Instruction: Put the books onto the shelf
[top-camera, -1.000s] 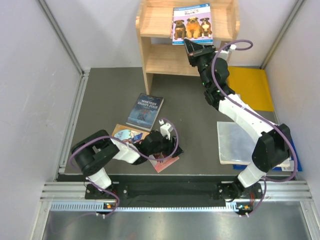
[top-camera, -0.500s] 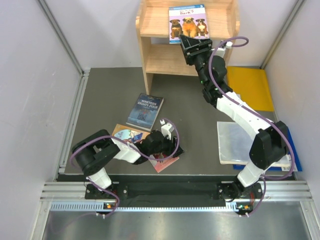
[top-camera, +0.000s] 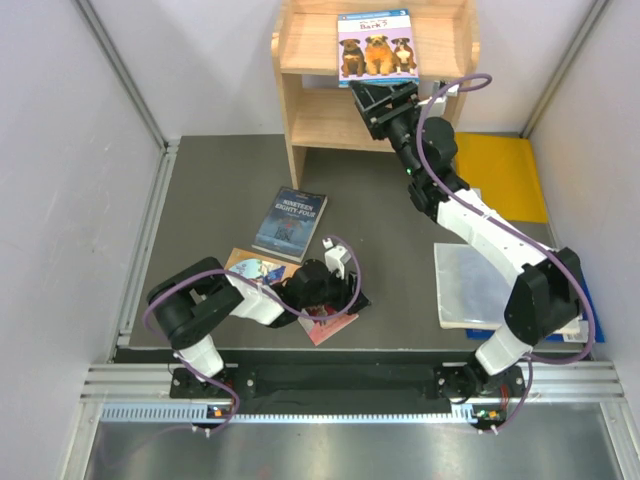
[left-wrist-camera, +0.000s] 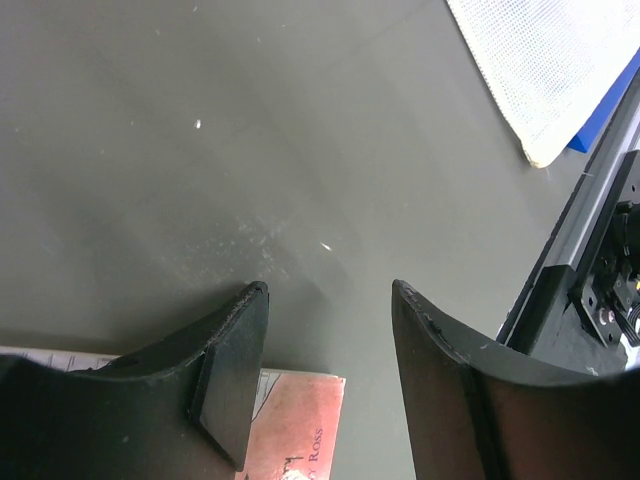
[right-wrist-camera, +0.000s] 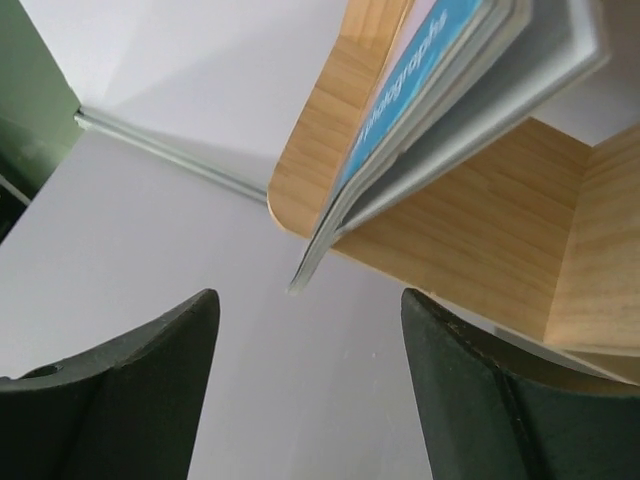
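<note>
The light blue dog book's near edge (top-camera: 378, 80) sticks out past the shelf's top level, so my right gripper should close and push that edge (top-camera: 345, 83) farther in.
The light blue dog book (top-camera: 377, 46) lies on the top tier of the pale wood shelf (top-camera: 310, 60), its near edge overhanging. My right gripper (top-camera: 378, 100) stands open just below that edge, touching nothing. In the right wrist view the book (right-wrist-camera: 450, 90) juts past the shelf board (right-wrist-camera: 480, 230), beyond the open gripper (right-wrist-camera: 310, 300). My left gripper (top-camera: 340, 290) is open, low over a pink book (top-camera: 325, 322) on the mat; the wrist view shows that book's corner (left-wrist-camera: 300, 425) between the fingers of the gripper (left-wrist-camera: 330, 290). A dark blue book (top-camera: 291, 222) and an orange book (top-camera: 252, 268) lie nearby.
A yellow folder (top-camera: 500, 175) lies at the right of the mat. A white folder (top-camera: 470, 285) rests in front of it over something blue (top-camera: 590, 320). The white folder's corner (left-wrist-camera: 550, 60) shows in the left wrist view. Grey walls close in both sides.
My right gripper has opened and let go of the dog book, which now rests on the shelf's top tier; the gripper has drawn back slightly. The left arm has moved slightly to the right.
</note>
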